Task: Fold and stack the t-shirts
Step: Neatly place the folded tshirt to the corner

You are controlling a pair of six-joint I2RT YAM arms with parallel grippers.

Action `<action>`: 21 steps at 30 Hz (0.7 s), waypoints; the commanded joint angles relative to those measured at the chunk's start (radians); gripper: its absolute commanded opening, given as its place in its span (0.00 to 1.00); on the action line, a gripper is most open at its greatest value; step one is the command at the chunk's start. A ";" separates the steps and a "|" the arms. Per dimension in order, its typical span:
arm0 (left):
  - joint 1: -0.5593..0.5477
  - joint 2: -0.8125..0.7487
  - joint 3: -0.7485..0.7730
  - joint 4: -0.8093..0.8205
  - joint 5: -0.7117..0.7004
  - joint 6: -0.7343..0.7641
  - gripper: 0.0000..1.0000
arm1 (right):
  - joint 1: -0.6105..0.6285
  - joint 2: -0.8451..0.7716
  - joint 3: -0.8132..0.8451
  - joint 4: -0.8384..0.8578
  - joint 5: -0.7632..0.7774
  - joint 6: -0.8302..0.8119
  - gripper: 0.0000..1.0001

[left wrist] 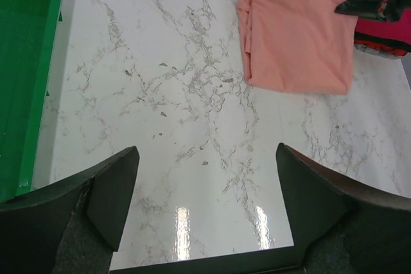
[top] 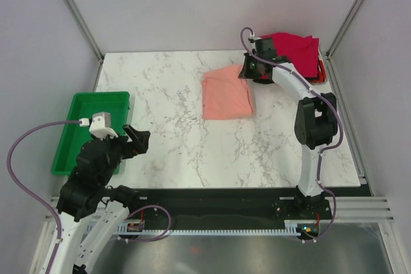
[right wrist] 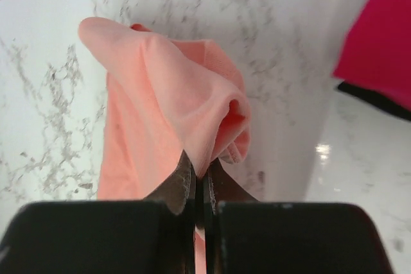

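The cloth point(top: 226, 98) stays folded flat and my right gripper's fingers pinch the t-shirt's far corner, so my right gripper goes on carrying the pink t-shirt until it covers the open crimson pile point(top: 297, 53).
A folded salmon-pink t-shirt point(top: 227, 94) lies at mid-table toward the back. My right gripper point(top: 252, 68) sits at its far right corner, shut on a pinched fold of the pink cloth point(right wrist: 192, 126); the jaws meet with the fabric bunched between them at the right gripper point(right wrist: 200, 174). Behind it in the back right corner lies a pile of t-shirts, crimson red point(top: 295, 49) on top with orange-red and black edges point(top: 319, 72) beneath. My left gripper point(left wrist: 205, 184) hovers open over bare marble near the front left, far from the pink t-shirt point(left wrist: 298, 36).
A green plastic tray point(top: 90, 129) stands at the table's left edge, just left of my left arm. The marble tabletop point(top: 173, 107) is walled by grey panels at the back and sides.
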 commanded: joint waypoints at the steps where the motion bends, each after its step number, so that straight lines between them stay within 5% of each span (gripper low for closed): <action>1: 0.002 0.010 -0.008 0.040 -0.032 0.039 0.94 | -0.023 -0.011 0.166 -0.192 0.145 -0.138 0.00; 21: 0.006 0.082 -0.011 0.049 -0.004 0.047 0.92 | -0.210 0.094 0.706 -0.297 0.112 -0.288 0.00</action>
